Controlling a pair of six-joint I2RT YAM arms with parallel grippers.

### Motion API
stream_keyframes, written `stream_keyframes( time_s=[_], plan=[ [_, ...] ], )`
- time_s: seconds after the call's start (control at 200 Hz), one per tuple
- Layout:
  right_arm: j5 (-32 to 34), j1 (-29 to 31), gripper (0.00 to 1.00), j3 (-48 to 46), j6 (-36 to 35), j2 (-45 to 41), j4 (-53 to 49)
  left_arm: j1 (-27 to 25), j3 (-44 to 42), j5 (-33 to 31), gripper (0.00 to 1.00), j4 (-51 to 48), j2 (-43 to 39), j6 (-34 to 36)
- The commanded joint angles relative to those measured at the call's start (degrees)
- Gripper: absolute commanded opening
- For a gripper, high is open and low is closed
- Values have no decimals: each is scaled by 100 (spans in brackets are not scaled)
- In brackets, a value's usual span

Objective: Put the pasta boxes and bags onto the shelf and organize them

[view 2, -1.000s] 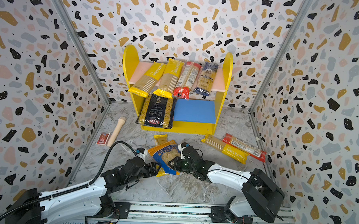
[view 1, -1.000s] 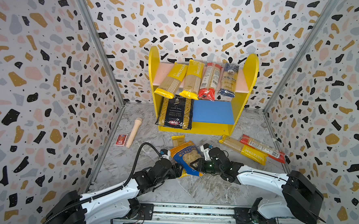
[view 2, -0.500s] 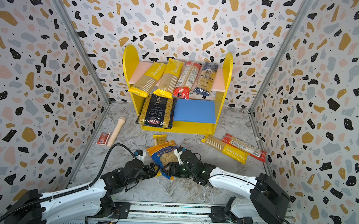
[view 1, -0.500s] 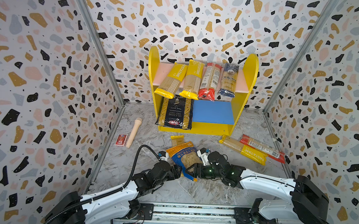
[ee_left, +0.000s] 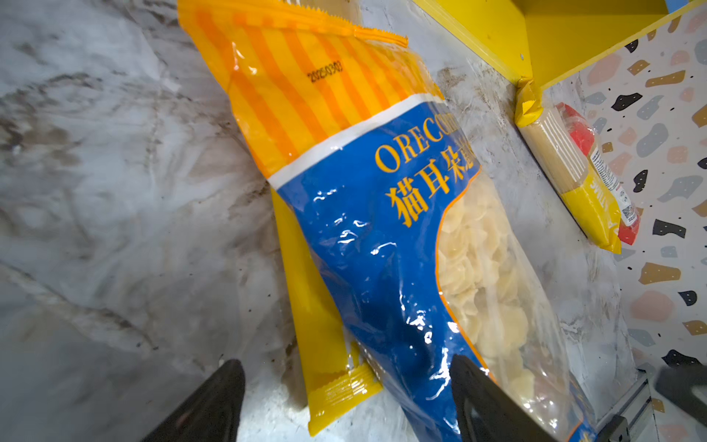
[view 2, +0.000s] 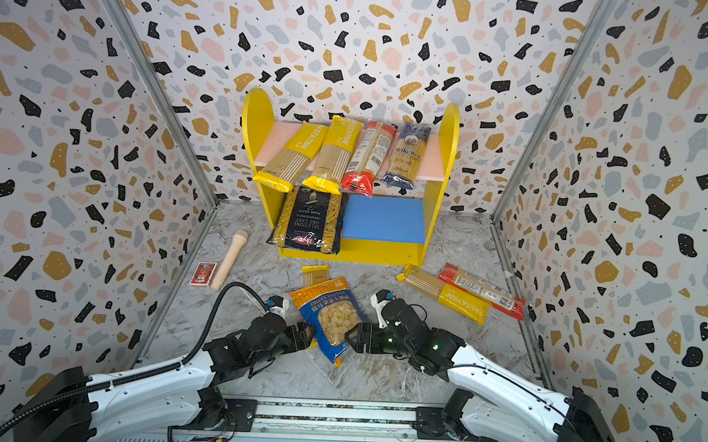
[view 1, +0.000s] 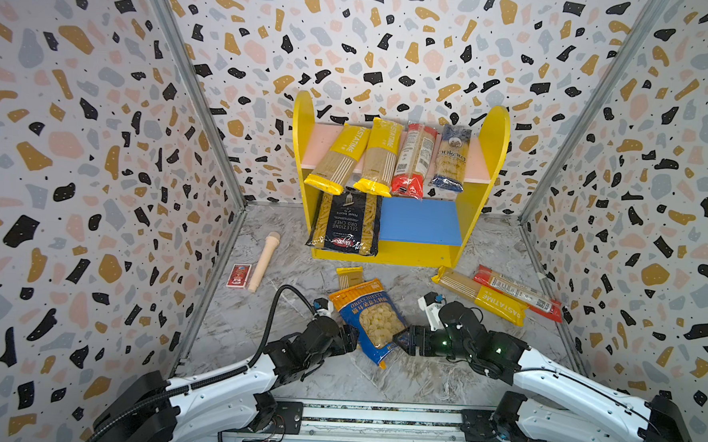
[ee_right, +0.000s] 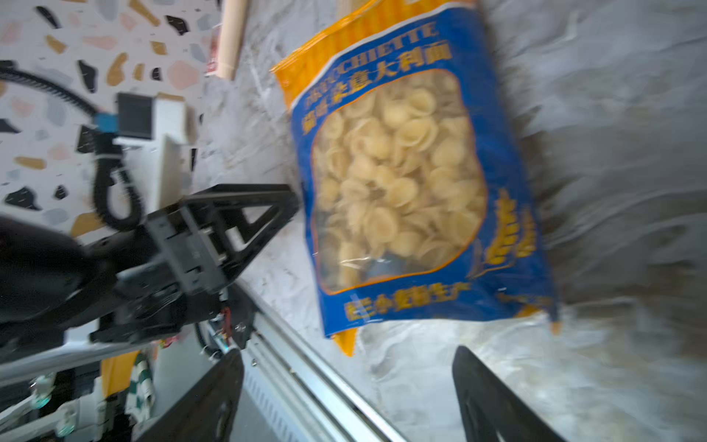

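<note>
The blue-orange bag is lying crooked over the yellow pack (ee_left: 318, 331), so my left gripper should hold the bag's edge while my right gripper grabs its opposite side (view 1: 393, 306).
The blue-orange bag (view 1: 370, 318) (view 2: 332, 316) (ee_right: 401, 183) lies flat on the floor, over a yellow pack (ee_left: 329, 382) whose far end (view 1: 349, 276) sticks out. My left gripper (view 1: 348, 338) (ee_left: 344, 402) is open, its jaws either side of that pack's end and the blue-orange bag's (ee_left: 382, 229) edge. My right gripper (view 1: 404, 342) (ee_right: 348, 398) is open and empty beside the bag's near corner. The shelf (view 1: 487, 154) carries two yellow packs, a red pack and a dark-blue pack (view 1: 451, 156) on top. A black bag (view 1: 346, 223) sits on its lower board.
A yellow pack (view 1: 481, 295) and a red pack (view 1: 519, 293) lie side by side on the floor at the right wall. A beige wooden stick (view 1: 263, 261) and a small red card box (view 1: 239, 275) lie at the left. The arms' rail (view 1: 375, 414) runs along the front.
My right gripper has opened, let go of the blue-orange bag and drawn back to the right. The bag has settled flat, slightly nearer the front. The left arm has barely moved.
</note>
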Motion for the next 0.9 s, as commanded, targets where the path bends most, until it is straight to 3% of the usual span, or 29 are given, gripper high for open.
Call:
stream_keyframes(
  time_s=[0.0, 0.21, 0.36, 0.41, 0.586, 0.896],
  plan=[
    [-160, -589, 88, -85, -708, 315, 60, 35, 256, -106, 84, -167, -184, 122],
    [-797, -1248, 91, 22, -1315, 1329, 839, 97, 188, -307, 83, -311, -445, 132],
    [-1418, -1431, 92, 136, -1417, 1802, 1267, 242, 187, -48, 44, 21, -48, 151],
    [-1683, -1491, 92, 116, -1416, 1923, 1432, 262, 242, -5, 38, 93, 111, 175],
    [-2551, -1567, 93, 80, -1482, 2442, 1837, 352, 439, 169, 40, 363, 602, 310],
    [-3192, -1464, 94, 88, -1442, 3238, 2437, 578, 548, 610, 43, 788, 1305, 461]
  ],
)
